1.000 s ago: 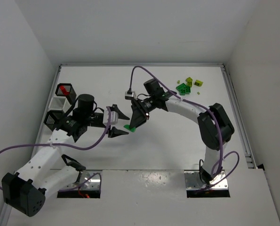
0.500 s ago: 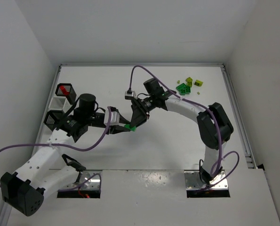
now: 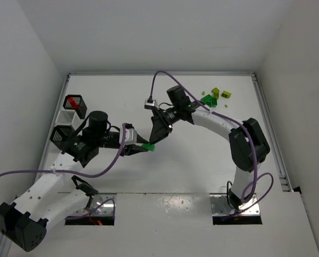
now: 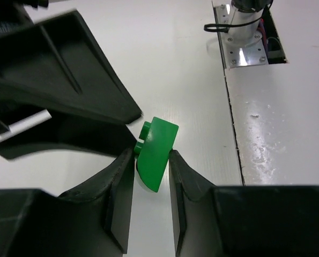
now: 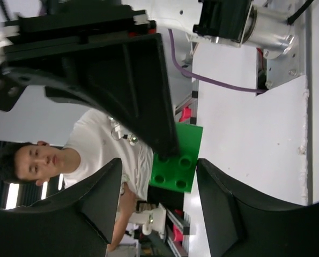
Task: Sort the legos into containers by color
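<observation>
The dark green lego (image 3: 149,146) is clear of my right gripper's open fingers, so my left gripper should continue to the empty white bin (image 3: 68,118) and let go there.
A dark green lego (image 3: 148,145) hangs above the table's middle. My left gripper (image 3: 142,147) is shut on it. In the left wrist view the lego (image 4: 156,150) sits pinched between the two fingers of my left gripper (image 4: 151,160). My right gripper (image 3: 153,139) is open just behind it. In the right wrist view the lego (image 5: 183,155) lies between the spread fingers of my right gripper (image 5: 158,167) without touching them. A black bin (image 3: 74,105) holding a red lego, a white bin (image 3: 67,115) and a second black bin (image 3: 59,135) stand at the left.
Loose dark green legos (image 3: 208,100) and yellow-green legos (image 3: 223,93) lie at the back right. The left arm's finger (image 5: 121,80) fills much of the right wrist view. Grey walls close in the table on three sides.
The left gripper moved in and shut on the green lego that the right gripper held. The right gripper opened and drew slightly back and right.
</observation>
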Robot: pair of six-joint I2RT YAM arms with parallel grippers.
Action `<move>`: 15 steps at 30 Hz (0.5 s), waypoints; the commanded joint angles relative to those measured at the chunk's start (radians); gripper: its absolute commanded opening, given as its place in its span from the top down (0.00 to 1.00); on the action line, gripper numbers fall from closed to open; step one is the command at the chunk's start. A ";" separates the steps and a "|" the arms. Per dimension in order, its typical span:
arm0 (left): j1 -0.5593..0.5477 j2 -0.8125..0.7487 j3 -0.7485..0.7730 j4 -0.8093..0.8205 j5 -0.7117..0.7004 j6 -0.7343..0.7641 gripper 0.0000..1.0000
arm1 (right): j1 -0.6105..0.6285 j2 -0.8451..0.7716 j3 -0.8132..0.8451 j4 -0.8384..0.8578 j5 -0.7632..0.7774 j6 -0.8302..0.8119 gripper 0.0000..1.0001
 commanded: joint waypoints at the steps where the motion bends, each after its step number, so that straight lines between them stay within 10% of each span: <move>1: -0.014 -0.053 -0.027 0.028 -0.050 -0.112 1.00 | -0.048 -0.061 0.006 0.047 -0.127 -0.004 0.42; 6: 0.027 -0.127 -0.027 -0.056 -0.149 -0.276 1.00 | -0.192 -0.052 -0.005 0.046 0.013 -0.047 0.42; 10: 0.079 -0.162 0.074 -0.156 -0.436 -0.413 1.00 | -0.284 -0.052 0.205 -0.587 0.561 -0.545 0.40; 15: 0.150 -0.112 0.208 -0.327 -0.706 -0.454 1.00 | -0.295 -0.122 0.213 -0.601 0.867 -0.584 0.40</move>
